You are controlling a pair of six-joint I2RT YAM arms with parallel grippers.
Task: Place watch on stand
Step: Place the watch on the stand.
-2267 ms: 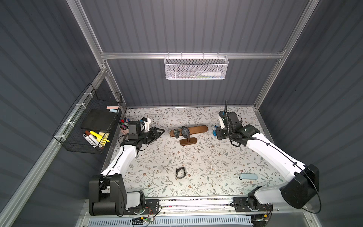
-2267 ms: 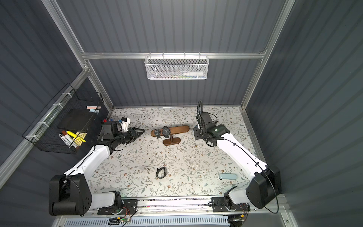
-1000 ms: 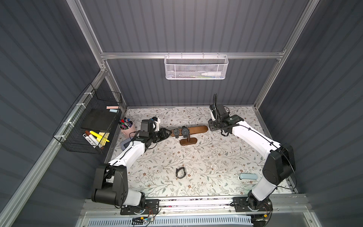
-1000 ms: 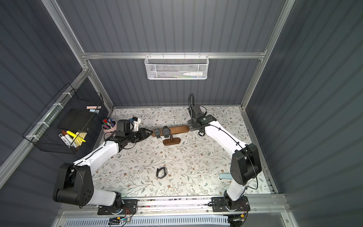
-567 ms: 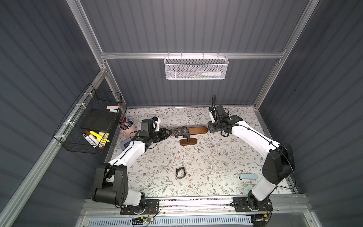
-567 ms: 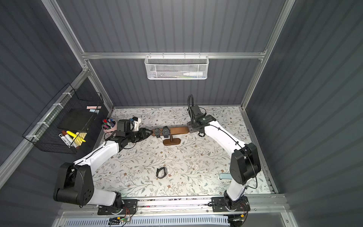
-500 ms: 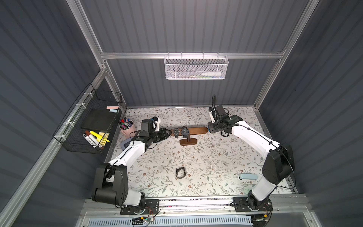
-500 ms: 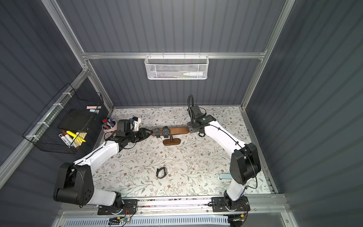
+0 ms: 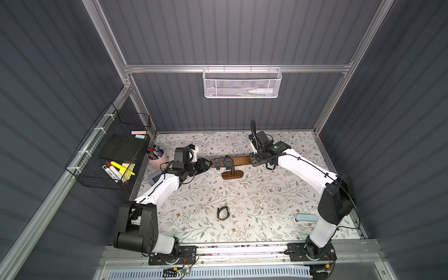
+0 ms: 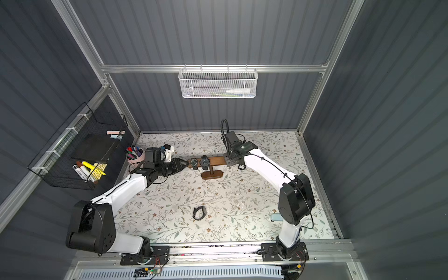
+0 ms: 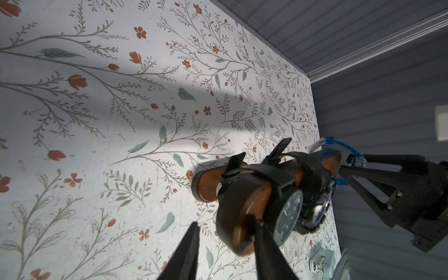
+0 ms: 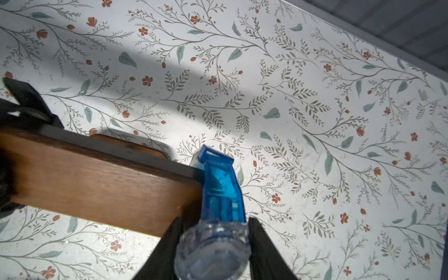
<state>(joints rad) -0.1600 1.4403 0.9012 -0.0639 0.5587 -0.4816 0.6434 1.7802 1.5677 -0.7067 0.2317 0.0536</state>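
The blue strap's loop (image 12: 220, 183) is round the end of the bar, so my right gripper should keep sliding it along the bar's free stretch (image 9: 241, 161) and then let it go beside the black watches.
The dark brown stand (image 9: 242, 160) (image 10: 215, 160) is upright at the back middle of the table, with its oval base (image 9: 232, 174) below the bar. Two black watches (image 9: 217, 163) (image 9: 228, 162) are strapped round the bar. My right gripper (image 9: 254, 161) (image 12: 215, 219) is shut on a clear-cased watch with a blue strap (image 12: 219, 189). The strap loop sits at the bar's right end (image 12: 97, 179). My left gripper (image 9: 209, 163) (image 11: 226, 222) is open at the bar's left end (image 11: 242, 201), one finger against the wood. A third black watch (image 9: 223, 213) (image 10: 199, 212) lies loose on the table in front.
A pink cup of pens (image 9: 156, 156) stands at the back left, behind my left arm. A black wire basket (image 9: 109, 157) hangs on the left wall and a white mesh basket (image 9: 242, 83) on the back wall. A pale blue object (image 9: 306, 217) lies near the right arm's base.
The right gripper has carried the blue-strapped watch down and left to the bar's right end. The left gripper has stayed at the left end, barely moving.
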